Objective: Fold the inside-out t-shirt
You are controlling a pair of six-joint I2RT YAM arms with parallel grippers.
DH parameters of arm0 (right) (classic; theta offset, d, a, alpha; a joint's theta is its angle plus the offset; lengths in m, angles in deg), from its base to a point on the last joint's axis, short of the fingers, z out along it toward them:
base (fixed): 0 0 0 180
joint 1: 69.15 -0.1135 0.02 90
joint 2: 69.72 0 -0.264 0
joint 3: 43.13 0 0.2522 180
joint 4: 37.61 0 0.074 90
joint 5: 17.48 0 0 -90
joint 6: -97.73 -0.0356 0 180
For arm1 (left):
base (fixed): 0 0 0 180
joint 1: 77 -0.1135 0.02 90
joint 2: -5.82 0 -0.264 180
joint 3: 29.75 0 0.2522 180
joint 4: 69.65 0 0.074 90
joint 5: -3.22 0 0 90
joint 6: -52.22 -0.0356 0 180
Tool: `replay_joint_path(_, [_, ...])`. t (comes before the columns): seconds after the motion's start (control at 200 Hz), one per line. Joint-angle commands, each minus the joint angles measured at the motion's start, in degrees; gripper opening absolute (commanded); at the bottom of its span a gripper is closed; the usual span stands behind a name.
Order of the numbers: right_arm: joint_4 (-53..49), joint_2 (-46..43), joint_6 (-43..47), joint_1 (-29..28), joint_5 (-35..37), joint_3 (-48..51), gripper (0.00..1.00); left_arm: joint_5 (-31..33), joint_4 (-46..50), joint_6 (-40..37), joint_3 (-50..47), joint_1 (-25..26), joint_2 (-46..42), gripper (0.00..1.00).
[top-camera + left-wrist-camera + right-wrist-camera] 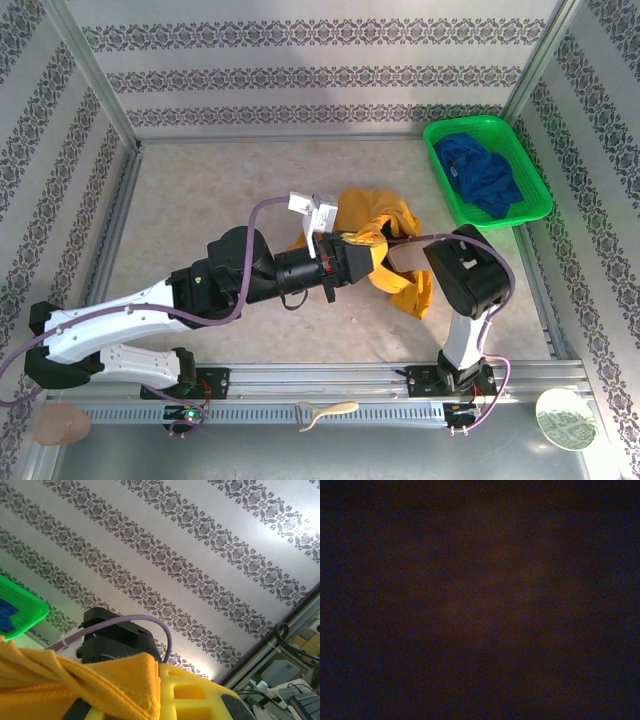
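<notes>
The mustard-yellow t-shirt (pixel 368 208) lies bunched up in limp, overlapping folds (pixel 405 288), so I expect all of it to hang down in a long, gathered drape when I lift it.
The mustard-yellow inside-out t-shirt (pixel 395 225) is bunched up at the table's middle, part of it lifted off the surface. My left gripper (pixel 368 248) reaches in from the left and is shut on a fold of the shirt. In the left wrist view the yellow cloth (pixel 60 680) with its stitched hem lies pinched against the yellow finger (pixel 200 692), and the camera points up at the wall. My right arm (pixel 465 272) bends in from the right, its gripper end buried in the shirt. The right wrist view is dark, covered by cloth.
A green basket (pixel 532 212) with a deep-blue garment (pixel 485 175) stands at the back right; its corner shows in the left wrist view (pixel 22 605). Patterned walls enclose the table. A pale spoon-like thing (pixel 325 412), a pink object (pixel 60 425) and a white disc (pixel 565 420) lie at the near rail.
</notes>
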Motion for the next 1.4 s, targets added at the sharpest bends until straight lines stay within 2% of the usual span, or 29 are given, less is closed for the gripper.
replay_joint_path(0.0, [-22.35,-2.54,-1.89,-0.04,3.85,-4.60,0.95,-5.55,-8.86,0.08,1.69,0.58,0.56,0.00])
replay_joint_path(0.135, [-42.12,-0.85,-8.06,0.25,4.75,-12.48,0.95,-6.92,-10.45,1.08,2.16,0.64,2.34,0.00])
replay_joint_path(0.275, [-56.11,3.44,-13.43,0.91,5.23,-19.29,0.98,-7.60,-12.78,2.90,2.07,0.57,3.77,0.00])
replay_joint_path(0.35, [-60.90,5.82,-15.67,1.41,4.39,-21.76,0.98,-7.73,-13.94,3.79,2.07,0.64,4.40,0.00])
replay_joint_path(0.48, [-60.74,8.84,-18.19,2.21,0.56,-22.17,0.97,-8.31,-15.10,4.25,2.84,0.67,5.23,0.00])
replay_joint_path(0.535, [-58.32,9.61,-18.58,2.38,-1.11,-21.30,0.91,-8.34,-15.19,4.04,3.17,0.69,5.48,0.00])
replay_joint_path(0.605, [-53.61,9.86,-19.04,2.44,-2.81,-19.05,0.78,-7.81,-15.19,3.65,3.21,0.72,5.45,0.00])
replay_joint_path(0.784, [-46.22,9.60,-20.12,2.68,-4.49,-14.46,0.28,-6.73,-16.07,3.81,2.36,0.70,5.64,0.00])
replay_joint_path(0.909, [-39.84,9.08,-19.97,3.28,-5.73,-10.89,0.00,-6.18,-16.32,4.12,1.80,0.66,5.80,0.00])
replay_joint_path(1.024, [-28.47,7.96,-16.41,4.15,-7.14,-6.85,0.00,-5.19,-16.85,4.29,0.85,0.69,5.68,0.00])
replay_joint_path(1.114, [-17.82,7.01,-8.81,4.94,-10.82,-5.42,0.00,-4.17,-17.05,4.08,0.25,0.60,5.55,0.00])
replay_joint_path(1.244, [2.58,5.80,3.84,5.39,-23.20,-3.67,0.00,-3.67,-17.33,3.81,-0.08,0.56,5.71,0.00])
replay_joint_path(1.334, [11.49,4.44,9.79,5.46,-34.20,-3.99,0.00,-3.64,-17.78,3.81,-0.51,0.36,5.79,0.00])
replay_joint_path(1.394, [13.77,2.65,12.17,5.06,-38.42,-3.97,0.00,-3.61,-18.07,3.94,-0.81,0.26,5.76,0.00])
